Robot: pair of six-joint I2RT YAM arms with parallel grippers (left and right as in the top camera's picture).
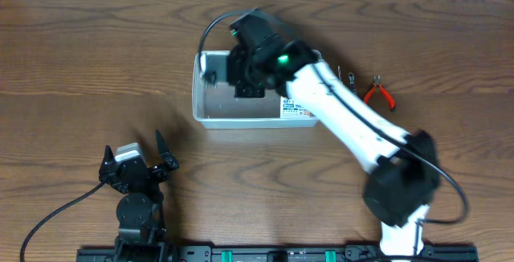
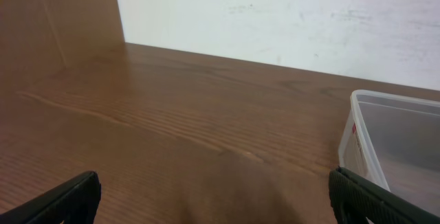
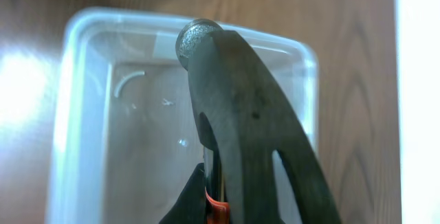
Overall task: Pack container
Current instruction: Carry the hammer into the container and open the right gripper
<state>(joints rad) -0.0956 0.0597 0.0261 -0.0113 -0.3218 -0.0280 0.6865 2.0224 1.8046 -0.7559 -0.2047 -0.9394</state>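
Observation:
My right gripper should keep going down until the tool gets close to the container's bottom (image 1: 234, 106) and then let go, because the hand tool's head hangs inside the container's sides over the free bottom.
The clear plastic container (image 1: 241, 120) stands at the back middle of the table. My right gripper (image 1: 246, 74) hangs over its left half. It is shut on a dark metal hand tool with a rounded tip and an orange grip (image 3: 240, 100). In the right wrist view the tool points down into the container (image 3: 82, 114), whose floor holds a pale curved strip and a few small bits. My left gripper (image 1: 138, 159) is open and empty, raised above the table at the front left. In the left wrist view its fingers (image 2: 216, 207) spread wide over bare wood, and the container's corner (image 2: 364, 124) shows at the right.
Red-handled pliers (image 1: 379, 93) lie on the table right of the container, with a small metal item (image 1: 351, 76) beside them. The container holds a printed white packet at its front right. A white wall (image 2: 289, 18) lies beyond the table's far edge.

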